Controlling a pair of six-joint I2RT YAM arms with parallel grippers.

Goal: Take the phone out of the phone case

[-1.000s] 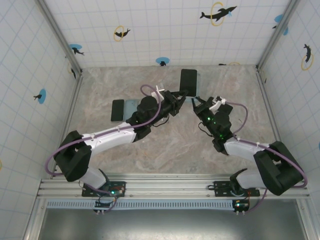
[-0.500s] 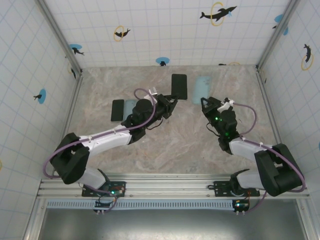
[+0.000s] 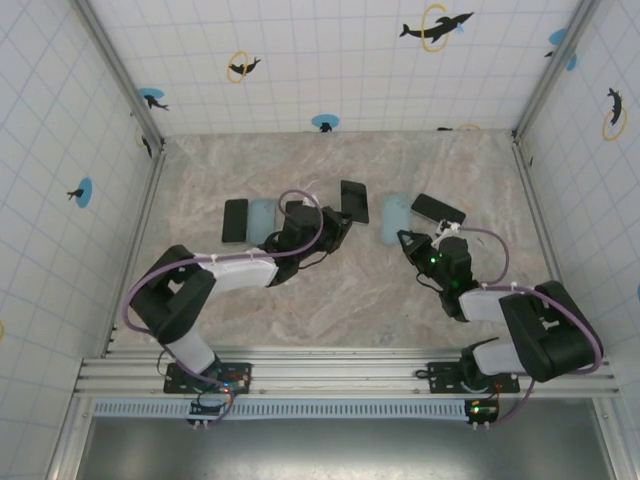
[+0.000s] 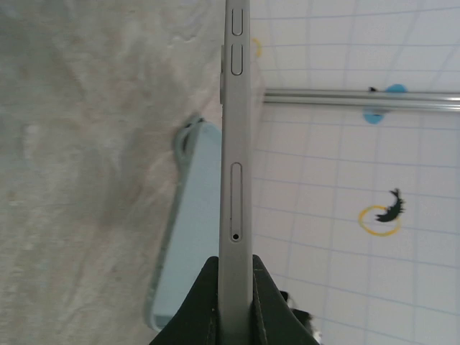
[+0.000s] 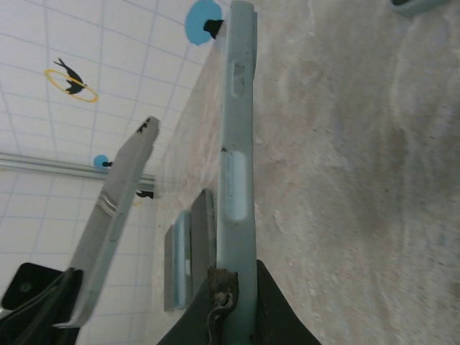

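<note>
My left gripper is holding the phone, which is free of the pale blue case. I go on lowering the phone onto the open marble (image 3: 367, 235) next to the case, then let go.
The phone (image 3: 353, 200) is a dark slab out of its case, held up by one end in my shut left gripper (image 3: 338, 216). In the left wrist view the phone (image 4: 236, 144) stands edge-on between the black fingers (image 4: 198, 302) of the left gripper (image 4: 235, 284). The pale blue phone case (image 3: 394, 214) is empty and my right gripper (image 3: 404, 237) is shut on its near end. A gap separates it from the phone. In the right wrist view the case (image 5: 238, 136) rises edge-on from the right gripper (image 5: 237, 284), with the phone (image 5: 115, 215) to its left.
A second black phone (image 3: 235, 220) and a second pale blue case (image 3: 262, 215) lie side by side on the marble floor at the left. Another dark phone-like slab (image 3: 438, 209) lies just right of the held case. Tiled walls enclose the table (image 3: 330, 290).
A second ago the phone and case were together at the back centre. They have come apart, and both grippers have drawn back toward the near side, each keeping its own piece.
</note>
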